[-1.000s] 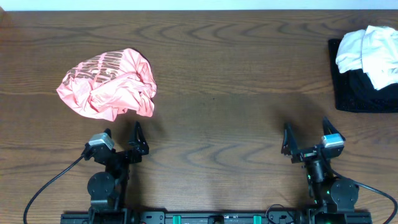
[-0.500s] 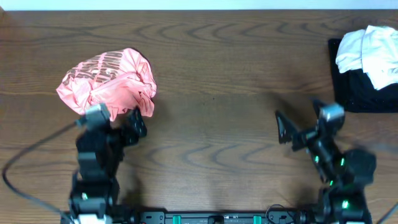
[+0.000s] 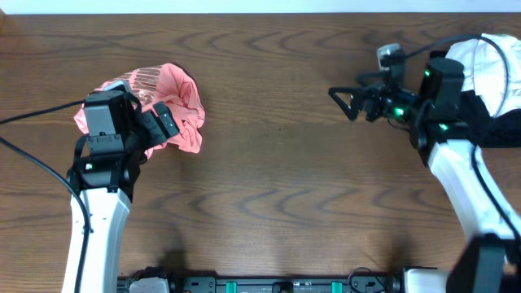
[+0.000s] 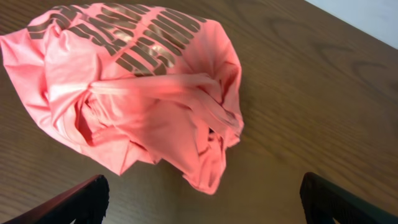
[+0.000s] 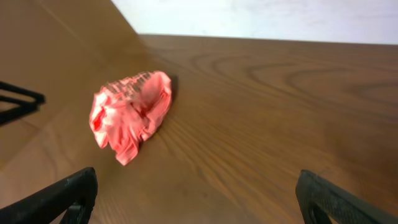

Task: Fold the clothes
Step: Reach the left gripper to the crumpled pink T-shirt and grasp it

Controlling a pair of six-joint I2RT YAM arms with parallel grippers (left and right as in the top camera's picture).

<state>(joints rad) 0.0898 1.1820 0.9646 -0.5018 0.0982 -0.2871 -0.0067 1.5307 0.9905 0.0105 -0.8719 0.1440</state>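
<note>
The pink shirt's loose edge [image 4: 231,127] faces my open left gripper and has clear wood [image 4: 280,140] beside it. I keep going down until the gripper's fingers are on both sides of that edge, then close them.
A crumpled pink shirt [image 3: 177,104] with dark lettering lies bunched on the wooden table at the left. It takes up the upper left part of the left wrist view [image 4: 137,87] and shows small in the right wrist view [image 5: 130,112]. My left gripper [image 3: 163,124] is open and empty, hovering over the shirt's near edge. My right gripper [image 3: 350,102] is open and empty, held above bare table at the right, its fingers pointing left toward the shirt.
A black bin [image 3: 456,122] at the far right edge holds white clothes [image 3: 488,65]. The right arm partly covers it. Bare wooden table [image 3: 277,179] lies between the two arms.
Both arms have risen from their rest at the near edge. The left moved up over the pink shirt. The right swung far forward and a little to the left.
</note>
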